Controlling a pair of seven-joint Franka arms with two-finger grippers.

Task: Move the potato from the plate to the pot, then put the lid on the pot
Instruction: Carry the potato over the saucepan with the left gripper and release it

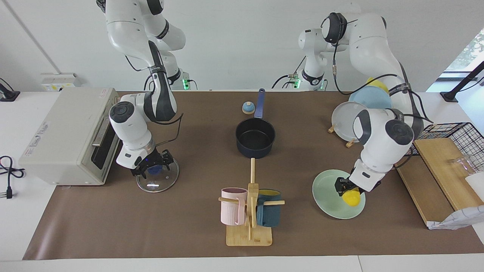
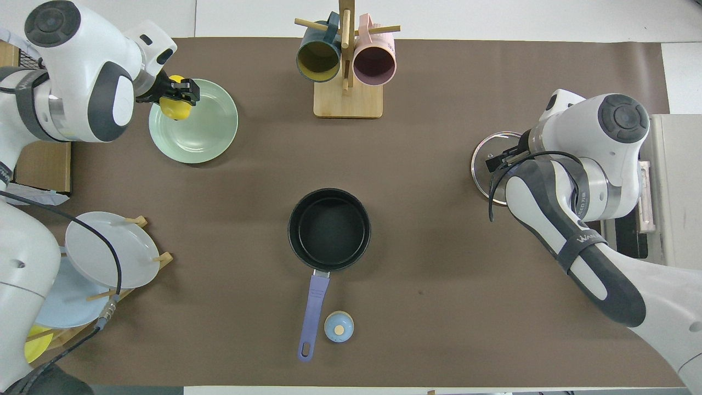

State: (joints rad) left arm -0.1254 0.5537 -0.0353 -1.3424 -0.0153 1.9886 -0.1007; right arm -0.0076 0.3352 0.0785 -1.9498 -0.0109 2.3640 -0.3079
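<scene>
I expect the glass lid point(image 2: 484, 151) to keep the potato in view when I cover the navy pot, because the brown tabletop shows through the clear glass point(image 2: 483, 176).
My left gripper point(image 1: 348, 190) is shut on the yellow potato point(image 1: 351, 197), holding it just above the pale green plate point(image 1: 325, 189) at the left arm's end of the table. From overhead, the potato point(image 2: 174, 107) hangs over the plate's rim point(image 2: 211, 134) with the left gripper point(image 2: 178, 97) on it. The navy pot point(image 1: 255, 151) stands empty mid-table, handle toward the robots; overhead its rim point(image 2: 293, 230) is uncovered. The glass lid point(image 1: 160, 179) lies flat at the right arm's end. My right gripper point(image 1: 153, 166) is down at its blue knob, open around it. Overhead, the right arm covers part of the lid point(image 2: 482, 164).
A mug rack point(image 1: 249, 211) stands farther from the robots than the pot. A small blue bell point(image 1: 248, 107) sits beside the pot handle. A toaster oven point(image 1: 64, 136) is beside the lid. Racked plates point(image 1: 349, 119), a wire basket point(image 1: 453, 134) and a wooden board point(image 1: 442, 170) crowd the left arm's end.
</scene>
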